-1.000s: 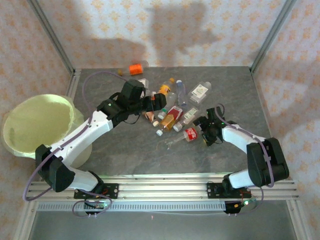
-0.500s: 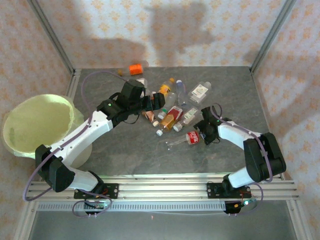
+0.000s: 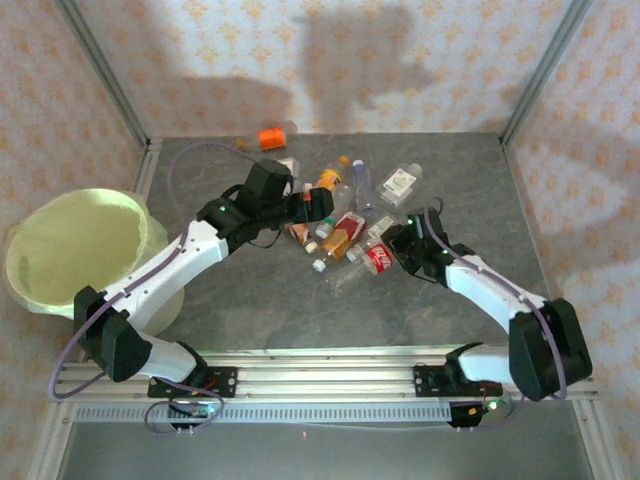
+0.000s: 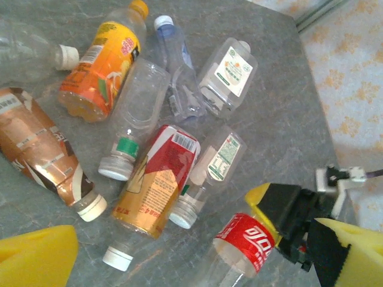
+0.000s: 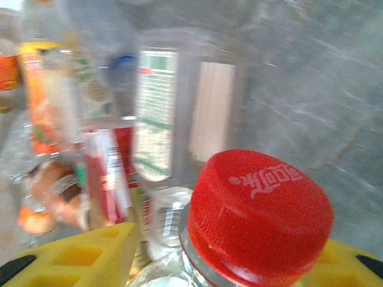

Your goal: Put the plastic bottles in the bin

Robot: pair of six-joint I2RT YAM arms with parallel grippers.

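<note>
The red-labelled bottle is in my right gripper, out of reach of the bin. My left gripper should grab the bottle by its label and carry it to the bin.
Several plastic bottles lie in a pile at the table's middle. The left wrist view shows an orange-labelled one, a brown one and a red-and-yellow one. My right gripper is shut on a clear red-labelled bottle at the pile's near right edge. Its red cap sits between the yellow fingers, and its label also shows from the left wrist. My left gripper hangs open over the pile's left side, holding nothing. The bin, lined in yellow-green, stands at the far left.
A lone orange bottle lies by the back wall. A clear bottle with a white label rests at the pile's far right. Metal frame posts rise at the back corners. Bare grey tabletop spreads in front of the pile.
My right gripper has closed on the red-labelled bottle and carried it up and left toward the pile. The left arm has barely moved and stays open.
</note>
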